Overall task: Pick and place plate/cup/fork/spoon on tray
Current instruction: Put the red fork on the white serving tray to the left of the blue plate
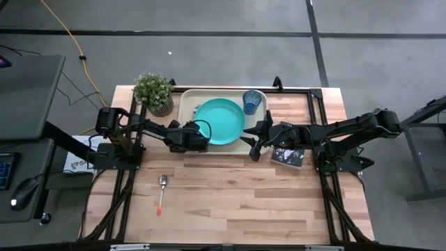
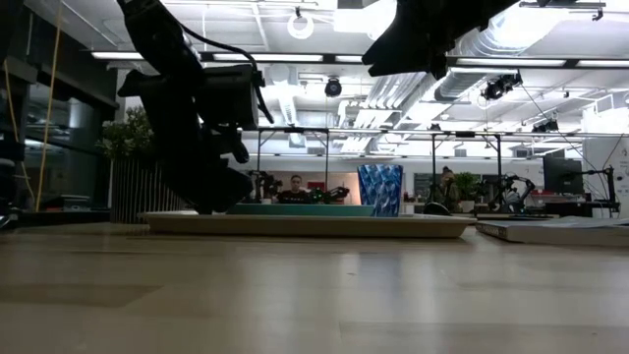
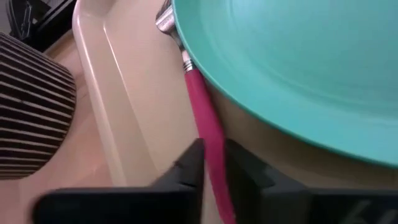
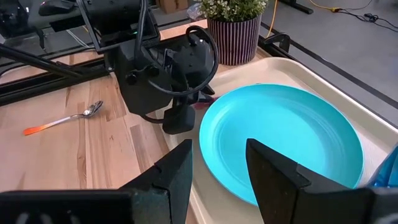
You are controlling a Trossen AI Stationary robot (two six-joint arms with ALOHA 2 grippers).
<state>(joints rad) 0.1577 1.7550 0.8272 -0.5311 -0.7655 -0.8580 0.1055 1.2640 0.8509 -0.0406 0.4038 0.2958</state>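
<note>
The fork's head (image 3: 169, 21) is partly under the rim of the teal plate, so next my left gripper opens, goes down onto the red-pink handle (image 3: 204, 112) and lifts the fork clear.
The beige tray (image 1: 187, 104) lies at the table's far middle. The teal plate (image 1: 219, 122) and the blue cup (image 1: 252, 102) are on it. My left gripper (image 3: 213, 152) is over the tray's left part, beside the plate's rim, nearly shut above the fork (image 3: 199, 99) with the red-pink handle, not holding it yet. The fork's tines (image 3: 165, 18) reach partly under the plate's rim. My right gripper (image 4: 221, 168) is open and empty above the tray's near right corner, by the plate's edge (image 4: 249, 193). The orange-handled spoon (image 1: 162, 192) lies flat on the bare table at the near left. My left gripper hovers just above the fork's red-pink handle (image 3: 214, 146), at about the handle's middle, holding nothing. The fingers come slanting down from the table's left. The fork runs on ahead of them along the plate's rim, low down by the tray floor; whether it rests there I cannot tell.
A potted plant (image 1: 155, 92) in a ribbed pot stands just left of the tray's far left corner. A dark book (image 1: 287, 157) lies right of the tray under my right arm. The near half of the table (image 1: 237, 209) is bare wood apart from the spoon.
</note>
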